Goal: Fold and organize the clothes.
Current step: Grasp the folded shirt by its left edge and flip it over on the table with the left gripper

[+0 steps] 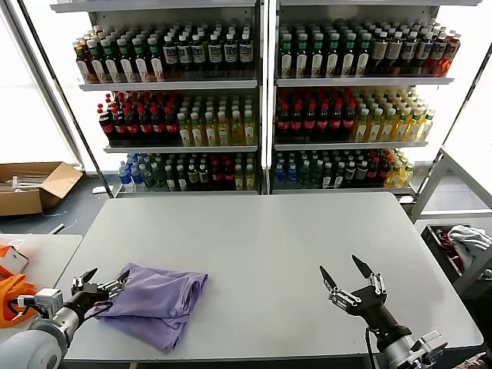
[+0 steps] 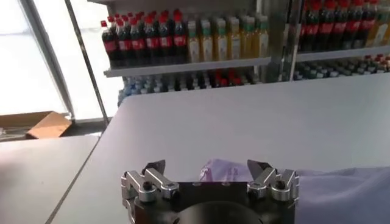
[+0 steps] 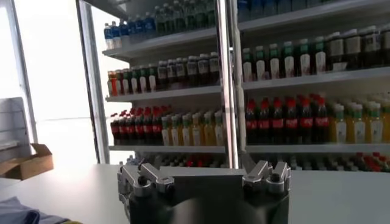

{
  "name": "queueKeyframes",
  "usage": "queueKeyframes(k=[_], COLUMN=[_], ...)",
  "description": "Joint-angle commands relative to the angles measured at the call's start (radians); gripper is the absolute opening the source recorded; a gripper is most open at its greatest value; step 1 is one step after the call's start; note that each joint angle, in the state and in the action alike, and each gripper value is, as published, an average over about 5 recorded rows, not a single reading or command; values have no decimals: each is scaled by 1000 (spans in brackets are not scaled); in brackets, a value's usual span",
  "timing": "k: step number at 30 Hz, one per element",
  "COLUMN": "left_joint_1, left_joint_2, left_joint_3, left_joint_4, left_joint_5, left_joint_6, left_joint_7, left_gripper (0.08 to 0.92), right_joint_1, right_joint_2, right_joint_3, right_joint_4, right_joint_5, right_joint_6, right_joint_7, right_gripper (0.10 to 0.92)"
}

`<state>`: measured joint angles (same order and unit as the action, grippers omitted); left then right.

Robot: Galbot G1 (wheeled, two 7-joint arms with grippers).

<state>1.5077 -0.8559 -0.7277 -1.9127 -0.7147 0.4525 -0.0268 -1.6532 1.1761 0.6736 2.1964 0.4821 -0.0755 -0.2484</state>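
I should continue lowering my left gripper until fabric (image 1: 131,290) is between its open fingers, and then close it. The lavender T-shirt's printed edge (image 2: 214,171) is lined up with the gap between the fingers.
The lavender T-shirt (image 1: 157,301) lies folded in a loose bundle on the front left part of the grey table (image 1: 261,231). Part of a print shows on it. My left gripper (image 1: 104,281) is open and empty at the shirt's left edge, close to the fabric. In the left wrist view the shirt (image 2: 329,192) lies just beyond the open left gripper (image 2: 207,165). My right gripper (image 1: 346,271) is open and empty, held above the table's front right, well apart from the shirt. In the right wrist view the right gripper (image 3: 201,163) faces the shelves, and a corner of the shirt (image 3: 24,213) shows.
Shelves of drink bottles (image 1: 261,100) stand behind the table. Orange fabric (image 1: 11,296) lies on a side table at the left. A cardboard box (image 1: 31,187) sits on the floor at the left. A bin with cloth (image 1: 461,246) stands at the right.
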Motion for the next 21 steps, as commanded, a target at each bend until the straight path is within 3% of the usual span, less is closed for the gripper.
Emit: queueKeyframes(k=[1, 17, 21], left_joint_1=[-26, -35, -37], left_joint_2=[5, -34, -30], left_joint_3=[2, 78, 78], left_joint_4=[92, 107, 110], left_joint_5=[-54, 1, 4], left_joint_6=[21, 13, 11], left_joint_7=[29, 71, 74], left_gripper=[823, 823, 787], right_joint_1=[2, -2, -2], right_joint_2=[1, 4, 6], right_joint_3=[-2, -2, -2], right_joint_4=[-4, -3, -3], right_joint_5=[-2, -2, -1], right_joint_6=[1, 4, 5], right_joint_7=[0, -1, -2], right_gripper=[823, 823, 823])
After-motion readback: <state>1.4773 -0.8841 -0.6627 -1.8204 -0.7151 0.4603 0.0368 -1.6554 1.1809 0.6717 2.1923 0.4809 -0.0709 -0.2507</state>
